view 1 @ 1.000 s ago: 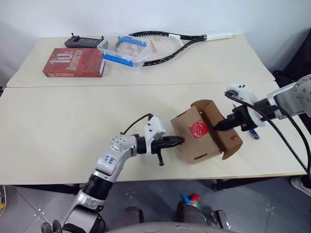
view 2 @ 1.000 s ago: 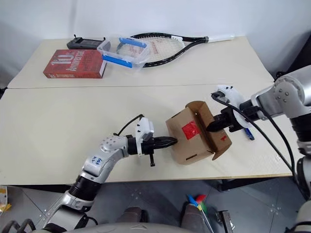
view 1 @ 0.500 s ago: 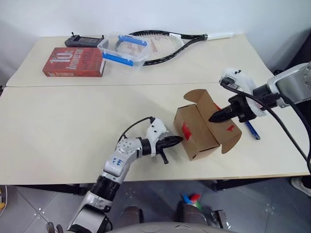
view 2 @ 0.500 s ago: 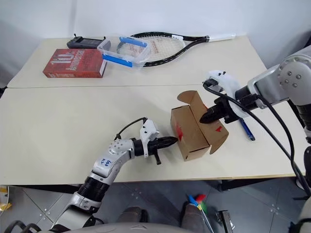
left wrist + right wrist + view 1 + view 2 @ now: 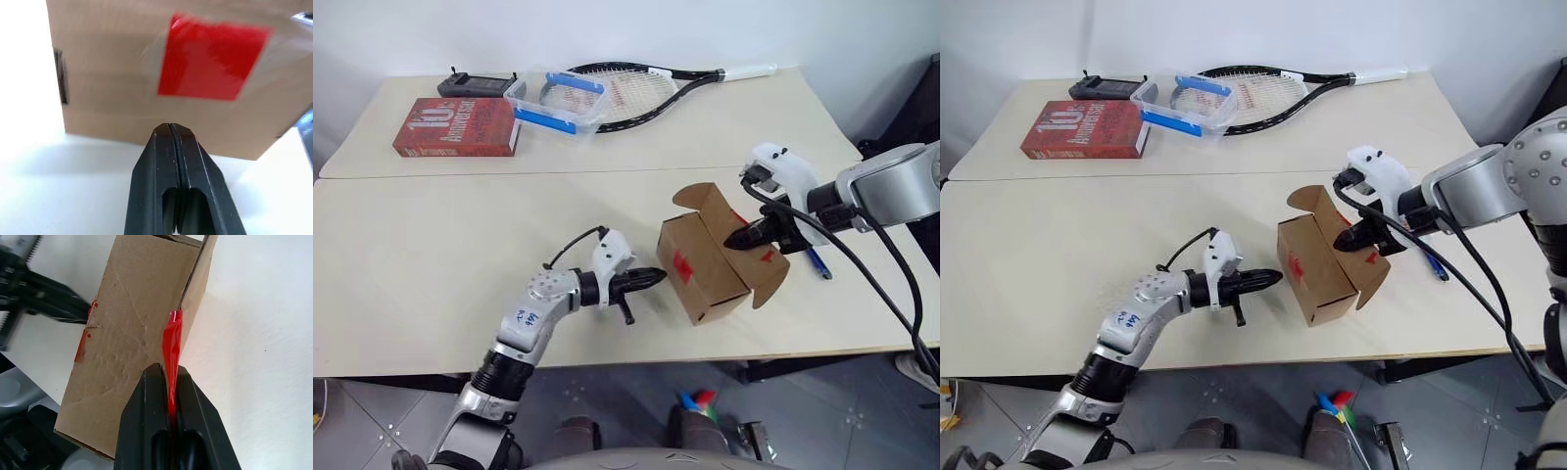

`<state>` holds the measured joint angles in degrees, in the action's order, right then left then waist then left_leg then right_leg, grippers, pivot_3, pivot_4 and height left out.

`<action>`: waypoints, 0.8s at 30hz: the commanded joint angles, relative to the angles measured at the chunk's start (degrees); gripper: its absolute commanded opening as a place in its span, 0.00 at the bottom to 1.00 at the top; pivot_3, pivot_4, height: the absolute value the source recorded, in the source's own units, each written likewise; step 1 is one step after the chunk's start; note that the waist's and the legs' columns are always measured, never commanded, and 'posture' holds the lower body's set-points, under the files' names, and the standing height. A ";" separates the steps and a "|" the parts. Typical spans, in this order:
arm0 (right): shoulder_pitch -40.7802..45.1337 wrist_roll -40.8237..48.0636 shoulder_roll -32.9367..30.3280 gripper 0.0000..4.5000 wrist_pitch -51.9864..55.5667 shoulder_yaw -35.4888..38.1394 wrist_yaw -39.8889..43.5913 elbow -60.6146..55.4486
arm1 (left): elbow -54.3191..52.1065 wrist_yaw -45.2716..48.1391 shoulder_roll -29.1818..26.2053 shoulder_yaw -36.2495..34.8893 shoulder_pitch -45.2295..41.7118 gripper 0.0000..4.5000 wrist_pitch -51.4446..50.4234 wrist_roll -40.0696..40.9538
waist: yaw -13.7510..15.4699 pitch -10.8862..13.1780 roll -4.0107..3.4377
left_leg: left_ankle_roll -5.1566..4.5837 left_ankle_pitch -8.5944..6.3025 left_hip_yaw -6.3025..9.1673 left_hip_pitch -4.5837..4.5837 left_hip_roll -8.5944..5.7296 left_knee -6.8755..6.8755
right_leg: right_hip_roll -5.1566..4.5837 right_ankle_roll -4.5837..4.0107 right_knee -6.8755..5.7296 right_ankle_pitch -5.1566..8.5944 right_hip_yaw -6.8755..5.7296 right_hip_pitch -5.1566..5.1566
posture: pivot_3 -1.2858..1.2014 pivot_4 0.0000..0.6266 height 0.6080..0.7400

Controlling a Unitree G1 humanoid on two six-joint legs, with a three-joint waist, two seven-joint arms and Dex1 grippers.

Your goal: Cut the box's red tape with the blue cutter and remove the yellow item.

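The box is lying tipped with its taped side (image 5: pixel 682 266) toward my left gripper. My left gripper should move in over the box next while my right gripper keeps hold of the flap (image 5: pixel 770 258), as the yellow item can't be reached until the box is open.
The box (image 5: pixel 710 269) lies tipped on the table with its flaps open. A patch of red tape (image 5: pixel 683 264) sits on the face turned toward my left gripper (image 5: pixel 658 277). That gripper is shut and level, its tip just short of this taped face (image 5: pixel 212 56). My right gripper (image 5: pixel 734 238) is shut on one open flap, pinching a red tape strip (image 5: pixel 172 340) along the flap's edge. The blue cutter (image 5: pixel 819 262) lies on the table to the right of the box, partly behind my right hand. The yellow item is out of sight inside the box.
On the back table lie a red book (image 5: pixel 457 126), a black device (image 5: pixel 475 86), a clear tub with blue handles (image 5: pixel 556 100) and a tennis racket (image 5: pixel 636 88). The table's front edge (image 5: pixel 636 357) runs close below the box.
The box has swung but is not upright, its taped face now toward my left gripper. My right gripper moved left and up with the flap. The left gripper stayed shut near the box.
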<state>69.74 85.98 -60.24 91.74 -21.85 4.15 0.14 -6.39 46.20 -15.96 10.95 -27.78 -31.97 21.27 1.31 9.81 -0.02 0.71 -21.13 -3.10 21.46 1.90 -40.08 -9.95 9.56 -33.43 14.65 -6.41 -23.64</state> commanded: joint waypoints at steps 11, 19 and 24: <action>-1.58 3.55 1.51 0.01 0.76 0.45 -6.74 -1.02 | 2.68 -1.24 4.60 4.68 -11.39 0.00 -0.44 -0.40 | -0.10 -0.01 0.03 | 0.00 0.00 -0.07 -0.10 0.00 0.00 | 0.01 -0.01 0.00 -0.01 0.02 0.07 | 0.52 0.24 1.00; -2.14 3.30 -0.87 0.01 0.76 0.28 -5.70 -1.17 | 7.93 -4.42 7.12 8.79 -11.01 0.00 4.40 -7.48 | 0.12 -0.02 0.05 | 0.00 0.00 -0.08 -0.10 0.00 -0.02 | 0.01 -0.02 0.01 -0.01 0.02 0.08 | 0.52 0.24 1.00; -1.94 -0.17 -3.82 0.01 0.76 -0.73 -2.49 0.28 | 5.88 -3.46 5.15 8.39 -9.60 0.00 2.10 -7.10 | 0.21 -0.03 0.05 | -0.01 0.00 -0.08 -0.11 0.00 -0.03 | 0.01 -0.03 0.02 -0.02 0.03 0.10 | 0.52 0.24 1.00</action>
<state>68.25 88.22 -62.17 91.28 -21.09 0.61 -0.04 -0.18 42.55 -9.31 19.07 -38.92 -27.97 15.18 1.51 9.78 0.03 0.70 -21.13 -3.17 21.36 1.90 -40.10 -9.95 9.53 -33.41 14.63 -6.38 -23.55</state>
